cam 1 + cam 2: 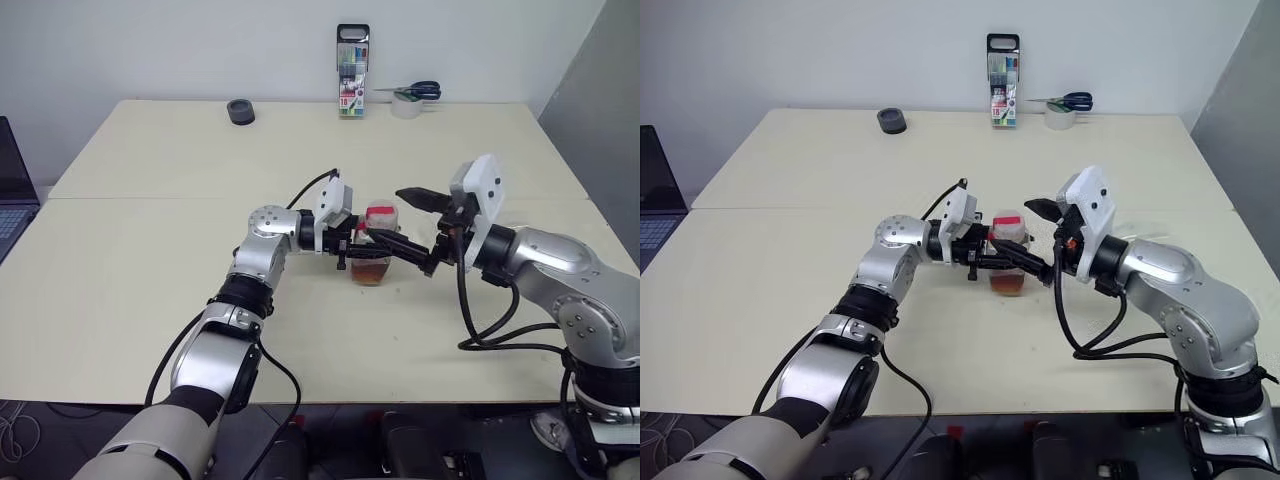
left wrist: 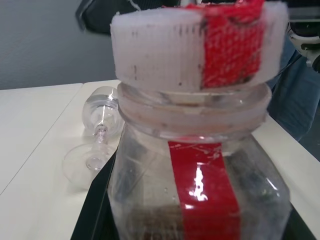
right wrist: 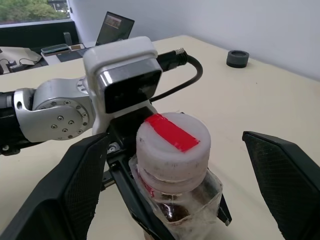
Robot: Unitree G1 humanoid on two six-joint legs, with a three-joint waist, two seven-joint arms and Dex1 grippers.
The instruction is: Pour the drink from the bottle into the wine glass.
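Note:
My gripper will bring the white cap (image 3: 173, 153) free with the tape still on it when I lift, because the red tape ends (image 3: 189, 144) at the cap's rim.
The bottle (image 1: 374, 240) stands upright at the table's middle, clear and squarish, with a red label strip and a white cap (image 3: 172, 140) crossed by red tape. The drink (image 1: 371, 270), an amber liquid, fills only its bottom part. My left gripper (image 1: 368, 252) reaches in from the left and is shut on the bottle's body. My right gripper (image 3: 175, 142) is open, its two black fingers (image 3: 75, 185) standing wide on either side of the cap without touching it. The wine glass (image 2: 97, 135) appears past the bottle in the left wrist view and seems to lie on its side.
At the table's far edge stand a case of pens (image 1: 352, 72), a tape roll with scissors on it (image 1: 410, 100) and a small black roll (image 1: 240, 111). A laptop (image 1: 12, 195) pokes in at the left. Cables hang from both wrists.

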